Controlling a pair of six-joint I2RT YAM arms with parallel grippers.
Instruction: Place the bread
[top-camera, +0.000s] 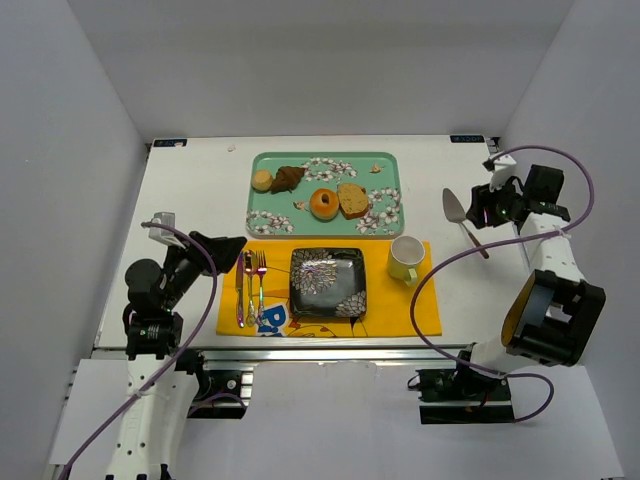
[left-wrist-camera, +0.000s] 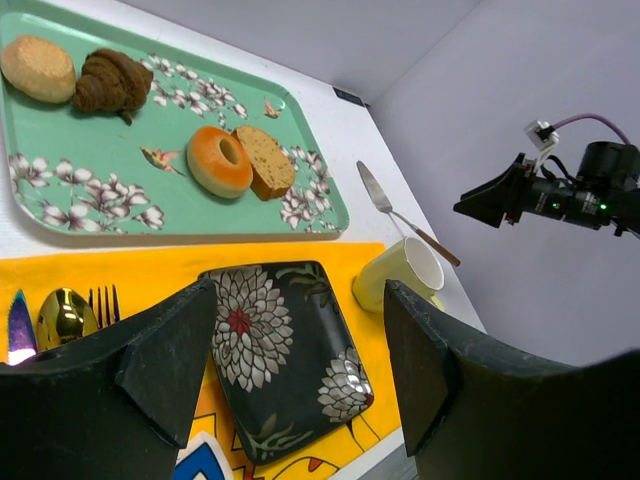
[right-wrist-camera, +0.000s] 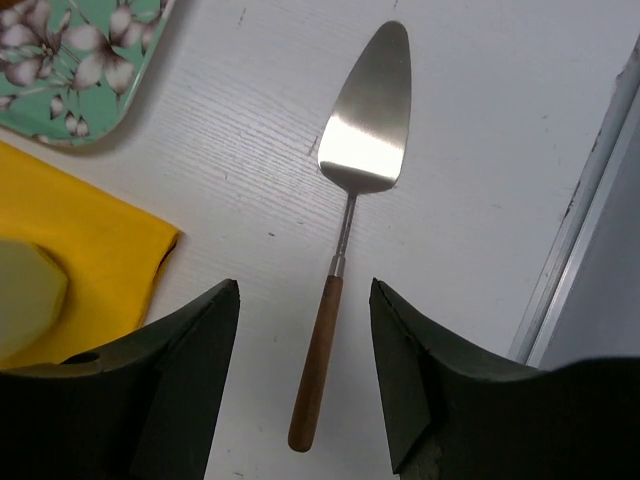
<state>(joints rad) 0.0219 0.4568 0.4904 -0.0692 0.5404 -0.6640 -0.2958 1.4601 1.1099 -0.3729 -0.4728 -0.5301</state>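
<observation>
The cake server's wooden handle (right-wrist-camera: 317, 362) runs free between my right gripper's open fingers. I should keep going down until the fingers are on both sides of it by the metal neck (right-wrist-camera: 338, 262), and then close them.
The bread (top-camera: 288, 178), a dark brown croissant-like pastry, lies at the back left of the green floral tray (top-camera: 325, 225); it also shows in the left wrist view (left-wrist-camera: 112, 82). A black floral plate (top-camera: 327, 283) sits on the yellow placemat (top-camera: 425, 305), and shows in the left wrist view (left-wrist-camera: 285, 350). My left gripper (top-camera: 228, 248) is open and empty at the mat's left edge, near the cutlery. My right gripper (top-camera: 482, 207) is open, above a cake server (right-wrist-camera: 345, 240) with a wooden handle, which lies on the table below the jaws.
On the tray are also a round bun (top-camera: 262, 180), a ring donut (top-camera: 324, 203) and a tan bread slice (top-camera: 352, 200). A pale yellow mug (top-camera: 405, 259) stands on the mat's right part. Knife, spoon and fork (top-camera: 250, 285) lie on its left. White walls enclose the table.
</observation>
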